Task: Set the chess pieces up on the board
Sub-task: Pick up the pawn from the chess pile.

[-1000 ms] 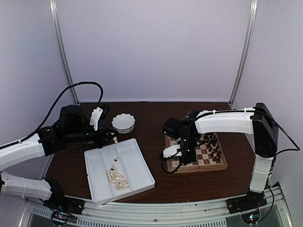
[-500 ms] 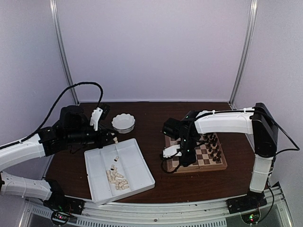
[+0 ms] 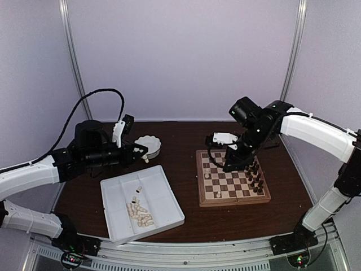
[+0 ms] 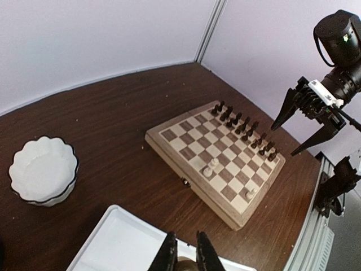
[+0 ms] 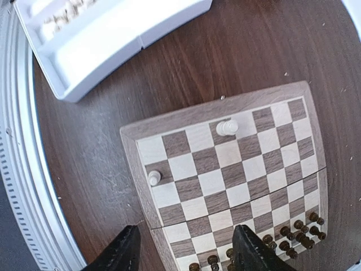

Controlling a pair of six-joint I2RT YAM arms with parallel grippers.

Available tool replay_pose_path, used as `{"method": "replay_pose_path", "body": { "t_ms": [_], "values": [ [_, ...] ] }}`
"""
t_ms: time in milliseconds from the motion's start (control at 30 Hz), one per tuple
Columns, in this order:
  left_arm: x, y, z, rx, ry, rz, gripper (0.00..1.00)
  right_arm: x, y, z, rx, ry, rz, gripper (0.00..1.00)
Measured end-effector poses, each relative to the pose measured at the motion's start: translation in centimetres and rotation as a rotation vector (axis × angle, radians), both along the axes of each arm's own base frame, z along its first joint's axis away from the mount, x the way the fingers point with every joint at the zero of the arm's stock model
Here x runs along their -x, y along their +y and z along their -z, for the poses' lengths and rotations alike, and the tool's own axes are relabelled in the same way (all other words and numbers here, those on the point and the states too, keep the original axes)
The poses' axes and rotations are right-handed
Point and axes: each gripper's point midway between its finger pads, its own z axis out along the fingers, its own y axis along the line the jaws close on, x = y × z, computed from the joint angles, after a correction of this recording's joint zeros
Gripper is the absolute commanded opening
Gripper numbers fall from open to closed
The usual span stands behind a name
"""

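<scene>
The cream piece's loose end (image 3: 145,159) sticks out of the robot's left gripper, so the open right gripper should go on moving toward that loose end before it closes there.
The board (image 3: 234,182) (image 4: 217,155) (image 5: 225,186) lies right of centre. Dark chess pieces (image 3: 255,172) (image 4: 243,127) (image 5: 293,234) fill its right side. A few cream pieces stand on it: a pair (image 4: 210,167) (image 5: 227,127) and a single one (image 4: 251,193) (image 5: 154,178). More cream pieces (image 3: 139,213) lie in the tray. My left gripper (image 3: 141,153) (image 4: 185,254) hovers over the tray's far edge, shut on a cream piece (image 4: 186,264). High above the board's far-left part, my right gripper (image 3: 230,161) (image 4: 282,141) (image 5: 186,228) stands open and holds nothing.
A white divided tray (image 3: 166,212) (image 4: 113,243) (image 5: 113,39) sits left of the board on the dark wooden table. A white scalloped bowl (image 3: 151,145) (image 4: 42,169) stands behind it. The enclosure's walls and posts ring the table.
My right gripper opened, then rose up and back from the board's left edge. My left gripper moved up and right, from the tray's far corner toward the bowl.
</scene>
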Motion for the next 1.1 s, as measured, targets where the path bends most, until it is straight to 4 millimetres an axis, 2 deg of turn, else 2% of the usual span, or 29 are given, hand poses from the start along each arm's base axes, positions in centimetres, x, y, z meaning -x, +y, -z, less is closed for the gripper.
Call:
{"method": "replay_pose_path", "body": {
  "t_ms": [100, 300, 467, 567, 733, 833, 1100],
  "values": [
    [-0.7, -0.7, -1.8, 0.060, -0.029, -0.003, 0.12, -0.5, 0.7, -2.5, -0.141, -0.003, 0.031, 0.60],
    [-1.9, -2.3, -4.6, 0.135, -0.054, 0.009, 0.12, -0.5, 3.7, -5.4, -0.336, 0.055, 0.027, 0.61],
    [-2.1, -2.7, -6.5, 0.216, -0.064, 0.006, 0.12, -0.4, 5.8, -8.0, -0.481, 0.094, 0.018, 0.63],
    [-2.1, -2.7, -7.3, 0.276, -0.067, 0.000, 0.12, -0.3, 6.7, -9.2, -0.553, 0.125, 0.018, 0.63],
    [-2.1, -2.7, -7.2, 0.346, -0.042, -0.011, 0.12, -0.6, 9.2, -11.1, -0.681, 0.224, 0.014, 0.63],
    [-2.0, -2.6, -7.6, 0.384, -0.042, -0.013, 0.12, -1.2, 10.9, -11.1, -0.742, 0.308, 0.019, 0.63],
    [-1.4, -2.0, -9.1, 0.452, -0.058, -0.013, 0.12, -2.1, 14.5, -9.5, -0.818, 0.544, 0.065, 0.63]
  ]
}}
